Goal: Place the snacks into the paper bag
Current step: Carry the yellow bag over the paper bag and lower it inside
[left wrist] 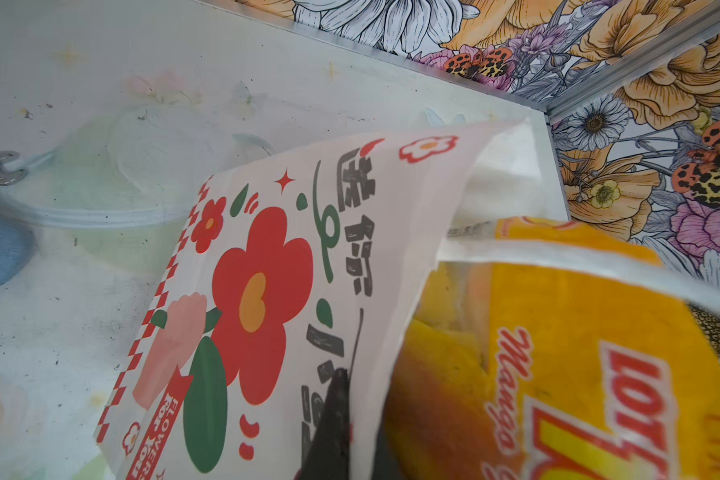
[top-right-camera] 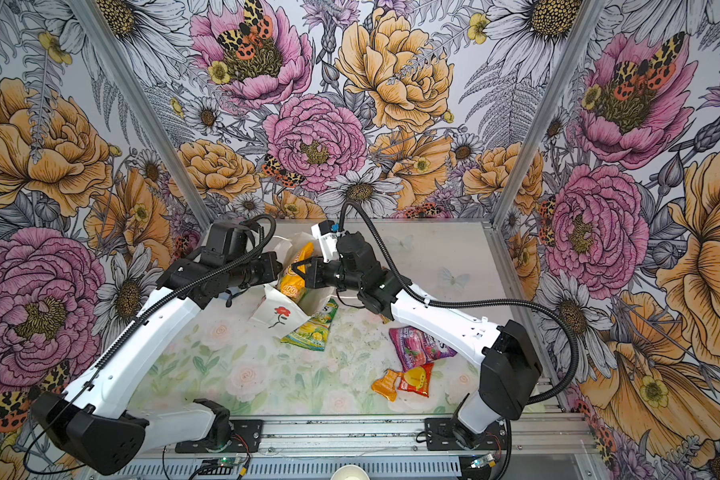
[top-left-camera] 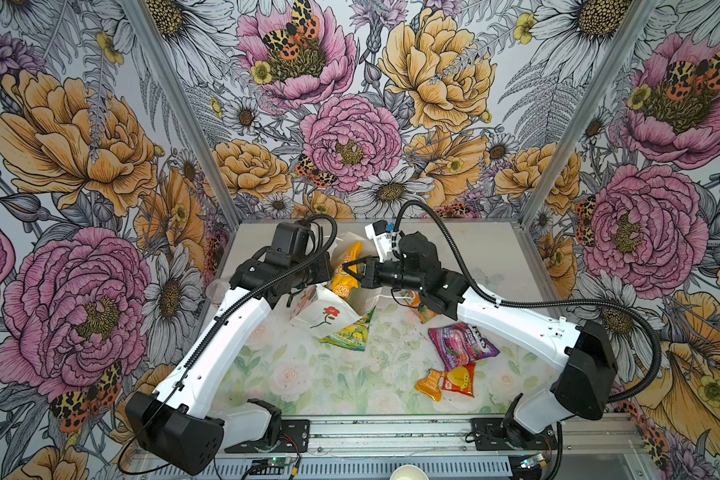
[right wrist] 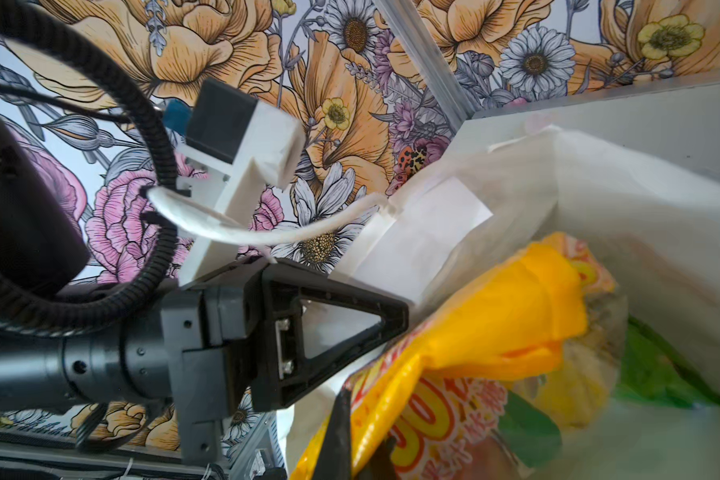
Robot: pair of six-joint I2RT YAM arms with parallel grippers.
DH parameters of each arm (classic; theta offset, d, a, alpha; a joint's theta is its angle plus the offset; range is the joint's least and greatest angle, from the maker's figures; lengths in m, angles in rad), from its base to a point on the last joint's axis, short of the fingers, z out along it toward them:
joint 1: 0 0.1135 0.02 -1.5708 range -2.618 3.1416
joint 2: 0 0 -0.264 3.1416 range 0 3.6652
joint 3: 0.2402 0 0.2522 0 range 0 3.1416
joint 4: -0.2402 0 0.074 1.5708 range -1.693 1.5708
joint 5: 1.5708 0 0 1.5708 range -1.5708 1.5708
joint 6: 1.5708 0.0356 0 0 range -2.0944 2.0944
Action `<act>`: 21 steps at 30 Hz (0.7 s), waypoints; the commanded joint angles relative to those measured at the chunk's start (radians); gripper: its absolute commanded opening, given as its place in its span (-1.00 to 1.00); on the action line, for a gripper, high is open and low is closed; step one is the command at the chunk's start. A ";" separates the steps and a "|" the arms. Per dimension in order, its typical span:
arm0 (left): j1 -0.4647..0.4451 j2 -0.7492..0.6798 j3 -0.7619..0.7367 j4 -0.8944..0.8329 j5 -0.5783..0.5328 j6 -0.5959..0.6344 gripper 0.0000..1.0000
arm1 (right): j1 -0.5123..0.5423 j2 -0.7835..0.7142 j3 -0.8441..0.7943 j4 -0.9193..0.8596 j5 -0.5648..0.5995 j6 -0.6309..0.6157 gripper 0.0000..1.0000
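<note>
Next, my right gripper tips down and brings the yellow packet down to the green packet before it opens, because the yellow packet is sticking up out of the paper bag's opening.
The white paper bag with the red flower print stands tilted at the back middle of the table in both top views. A yellow snack packet sticks up out of its mouth. My right gripper is shut on that yellow packet at the bag's opening. My left gripper is shut on the bag's rim, one finger outside the wall. A green packet lies deep inside the bag. On the table lie green-yellow, purple, small red and small orange packets.
Another orange packet lies partly under my right arm. A clear plastic cup lies on its side by the left wall behind my left arm. Floral walls close the table on three sides. A paper cup shows at the front edge.
</note>
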 commanded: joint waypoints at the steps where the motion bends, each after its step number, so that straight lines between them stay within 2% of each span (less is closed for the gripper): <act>1: 0.007 -0.028 -0.003 0.082 0.053 -0.006 -1.00 | 0.004 0.022 0.012 0.050 0.054 -0.018 -1.00; 7: 0.008 -0.023 -0.020 0.082 0.058 0.005 -1.00 | 0.004 0.021 0.037 0.103 0.035 0.006 -1.00; 11: 0.020 -0.036 -0.034 0.083 0.063 0.002 -1.00 | 0.004 0.000 0.043 0.260 -0.047 0.034 -1.00; 21: 0.113 -0.091 -0.066 0.130 0.212 -0.027 -1.00 | 0.012 0.067 0.029 0.423 -0.125 0.037 -1.00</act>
